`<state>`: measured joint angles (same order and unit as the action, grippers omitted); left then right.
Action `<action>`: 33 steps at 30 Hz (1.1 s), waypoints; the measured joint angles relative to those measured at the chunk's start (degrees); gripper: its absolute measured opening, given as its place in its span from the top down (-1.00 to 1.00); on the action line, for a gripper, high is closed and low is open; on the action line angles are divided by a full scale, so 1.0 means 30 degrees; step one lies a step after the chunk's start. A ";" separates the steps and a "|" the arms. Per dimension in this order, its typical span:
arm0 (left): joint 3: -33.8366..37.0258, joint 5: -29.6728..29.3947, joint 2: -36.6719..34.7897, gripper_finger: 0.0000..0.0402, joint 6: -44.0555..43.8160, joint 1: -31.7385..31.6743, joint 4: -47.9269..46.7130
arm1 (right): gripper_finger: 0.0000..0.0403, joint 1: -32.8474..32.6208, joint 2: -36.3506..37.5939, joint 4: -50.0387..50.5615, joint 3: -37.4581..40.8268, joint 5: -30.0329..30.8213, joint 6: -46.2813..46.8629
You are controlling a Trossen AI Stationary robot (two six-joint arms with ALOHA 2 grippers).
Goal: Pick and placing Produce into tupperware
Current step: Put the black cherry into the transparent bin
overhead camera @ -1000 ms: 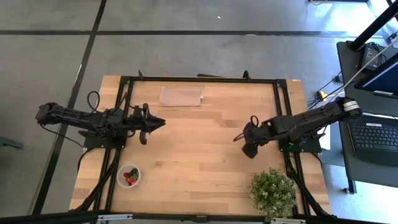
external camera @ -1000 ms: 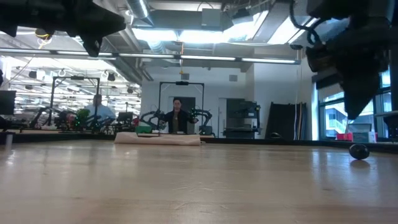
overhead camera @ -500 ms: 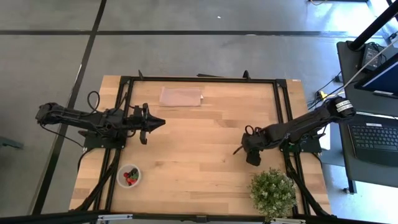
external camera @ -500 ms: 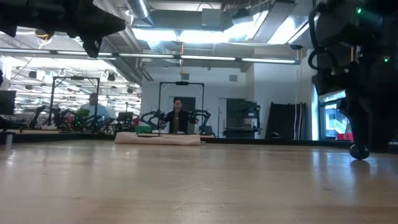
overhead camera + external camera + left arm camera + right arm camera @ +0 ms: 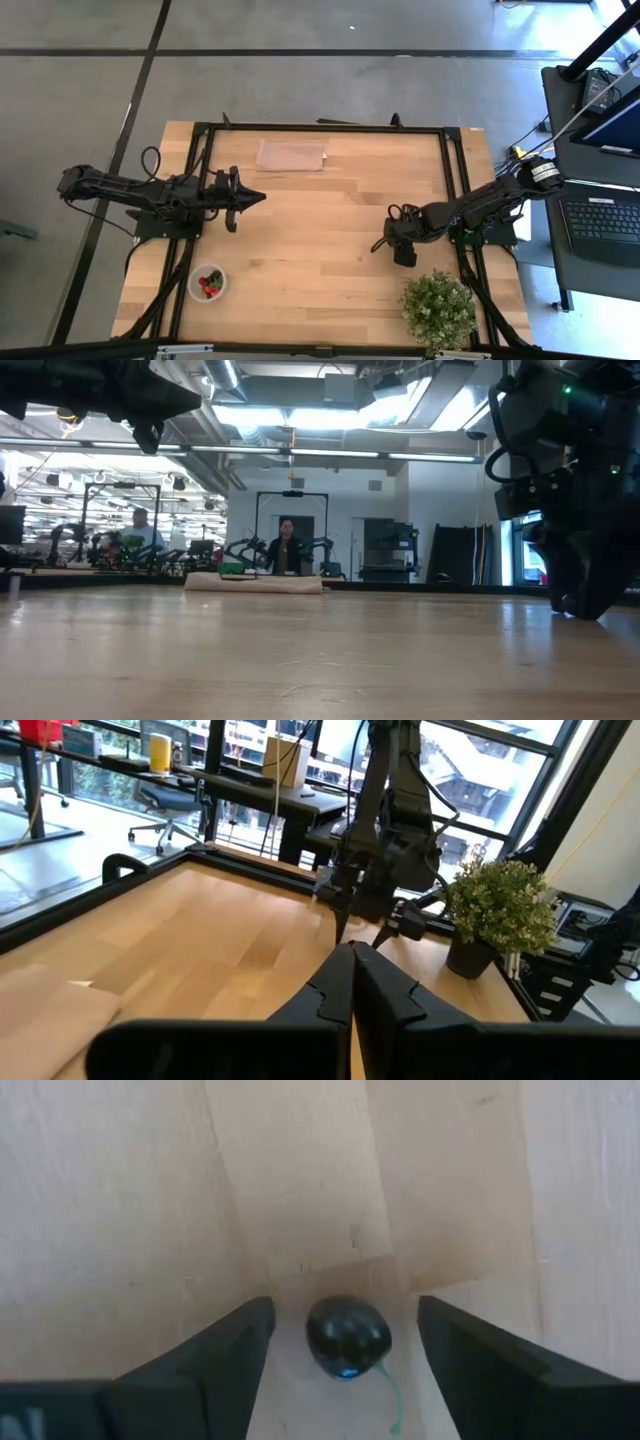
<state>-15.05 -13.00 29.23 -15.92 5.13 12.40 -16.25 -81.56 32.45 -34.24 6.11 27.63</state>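
The berry (image 5: 348, 1337) is far away from the tub. My right gripper should bring the berry over and put it down on the wood within my left gripper's reach (image 5: 256, 240).
A dark purple-black berry (image 5: 347, 1338) lies on the bare wood. My right gripper (image 5: 343, 1318) is open and lowered over it, one finger on each side with a gap to the berry on both. In the high view the right gripper (image 5: 388, 243) is right of the table's middle, just beyond the potted plant. In the low view the right gripper (image 5: 582, 600) reaches table level and hides the berry. The small round clear tub (image 5: 207, 283) stands near the near-left corner with red strawberries inside. My left gripper (image 5: 256, 198) hovers shut left of centre.
A bushy green potted plant (image 5: 438, 310) stands at the near-right corner, close to my right gripper. A flat pinkish-tan cloth (image 5: 292, 155) lies near the far edge. A black frame (image 5: 320, 127) rims the table. Bare wood stretches between the two arms. People stand in the room behind.
My right gripper has moved toward the near edge and come down to table level over the dark berry, which now sits between its open fingers. The berry has stayed where it was. My left arm has kept still.
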 joint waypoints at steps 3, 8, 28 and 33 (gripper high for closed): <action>0.0000 -0.0006 0.0000 0.99 0.0000 -0.0007 -0.0112 | -0.21 0.0000 -0.0007 0.0071 -0.0007 -0.0056 0.0208; 0.0000 -0.0006 0.0000 0.93 0.0000 0.0000 -0.0117 | 0.00 -0.0007 -0.0019 0.0071 -0.0007 -0.0154 0.0207; 0.0000 -0.0006 0.0000 0.70 0.0007 -0.0007 -0.0124 | 0.43 0.0138 -0.0158 0.0482 -0.0668 -0.0129 0.2318; 0.0000 -0.0006 0.0000 0.65 0.0007 0.0000 -0.0124 | 0.43 0.1131 -0.0117 0.0121 -0.3645 -0.0022 0.1458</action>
<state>-15.05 -13.02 29.23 -15.90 5.13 12.03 -12.86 -81.91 32.82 -45.17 6.04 32.00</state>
